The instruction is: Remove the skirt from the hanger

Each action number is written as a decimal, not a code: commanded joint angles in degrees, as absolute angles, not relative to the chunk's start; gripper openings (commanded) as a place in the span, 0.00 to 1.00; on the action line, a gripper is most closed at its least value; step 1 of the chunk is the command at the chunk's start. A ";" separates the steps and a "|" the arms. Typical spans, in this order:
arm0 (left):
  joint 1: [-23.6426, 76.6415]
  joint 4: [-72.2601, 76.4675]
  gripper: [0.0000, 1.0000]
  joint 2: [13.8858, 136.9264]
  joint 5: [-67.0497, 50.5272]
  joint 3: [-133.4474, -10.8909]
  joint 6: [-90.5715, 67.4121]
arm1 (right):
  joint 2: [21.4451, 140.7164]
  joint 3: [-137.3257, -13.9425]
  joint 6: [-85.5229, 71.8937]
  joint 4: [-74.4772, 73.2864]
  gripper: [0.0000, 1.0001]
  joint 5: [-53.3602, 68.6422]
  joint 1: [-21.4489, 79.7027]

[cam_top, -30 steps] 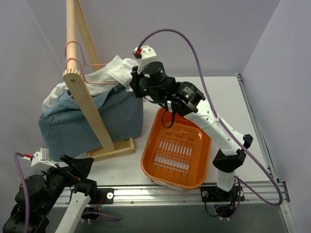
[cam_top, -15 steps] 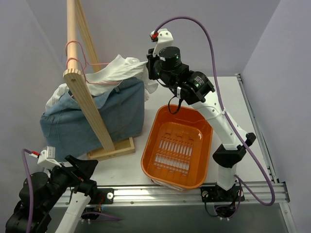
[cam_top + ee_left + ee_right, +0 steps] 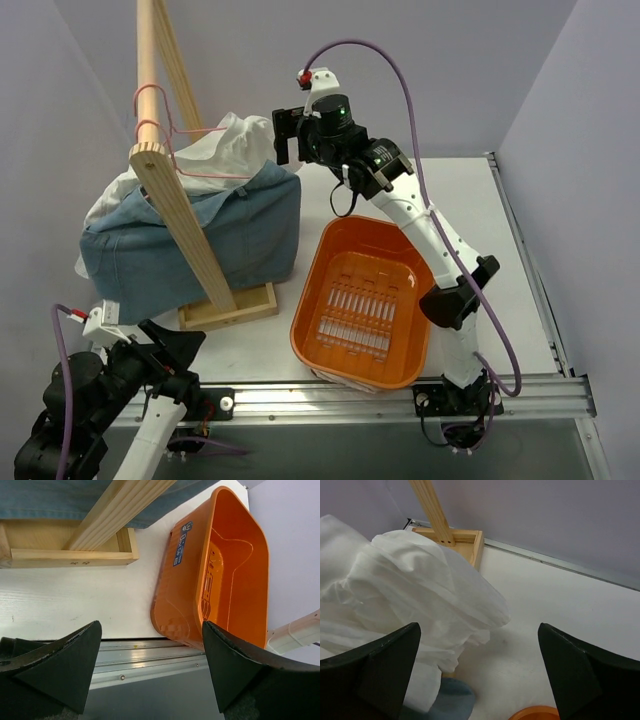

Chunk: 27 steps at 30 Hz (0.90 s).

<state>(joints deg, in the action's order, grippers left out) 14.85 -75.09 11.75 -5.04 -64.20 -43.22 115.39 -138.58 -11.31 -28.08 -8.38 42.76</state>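
Observation:
Next, I grip the hanger's wire arm [image 3: 208,176] with my right gripper and lift it clear first, because the skirt's pink hanger hooks over the rail [image 3: 147,124], close against the white cloth.
The skirt [image 3: 205,235] is blue denim with a white lining [image 3: 220,145] bunched on top. It hangs on a pink wire hanger [image 3: 160,130] hooked over the slanted wooden rail [image 3: 185,225]. My right gripper [image 3: 290,138] hovers open just right of the lining, holding nothing. In the right wrist view the white lining [image 3: 410,595] and a bit of denim [image 3: 450,702] lie below and left of the open right gripper [image 3: 477,672]. My left gripper [image 3: 165,345] is low at the near left, open and empty; the left wrist view shows this left gripper [image 3: 150,672] over the table's metal edge.
An orange basket [image 3: 310,330] stands on the table right of the rack's wooden base [image 3: 250,305]. In the left wrist view, the basket [image 3: 180,580] sits beside the wooden base [image 3: 70,555]. Grey walls close in on the left, back and right.
My right gripper has opened and let go of the white lining, which has dropped back onto the denim. The right arm has sunk a little and ended near the lining. The left arm barely moved.

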 commanded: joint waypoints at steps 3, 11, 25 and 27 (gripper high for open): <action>14.85 -74.01 0.89 12.83 -6.42 -63.11 -43.42 | 104.26 -133.35 -21.69 -19.99 1.00 -8.01 43.16; 14.85 -74.62 0.88 14.06 -5.28 -63.72 -42.72 | 94.04 -119.80 -36.37 -4.66 1.00 4.46 44.21; 14.85 -74.62 0.87 16.61 -4.92 -64.95 -41.75 | 90.61 -101.71 -63.08 23.97 0.88 8.71 54.57; 14.77 -74.79 0.86 17.22 -4.83 -65.39 -41.66 | 90.88 -101.08 -65.47 25.48 0.87 6.43 57.02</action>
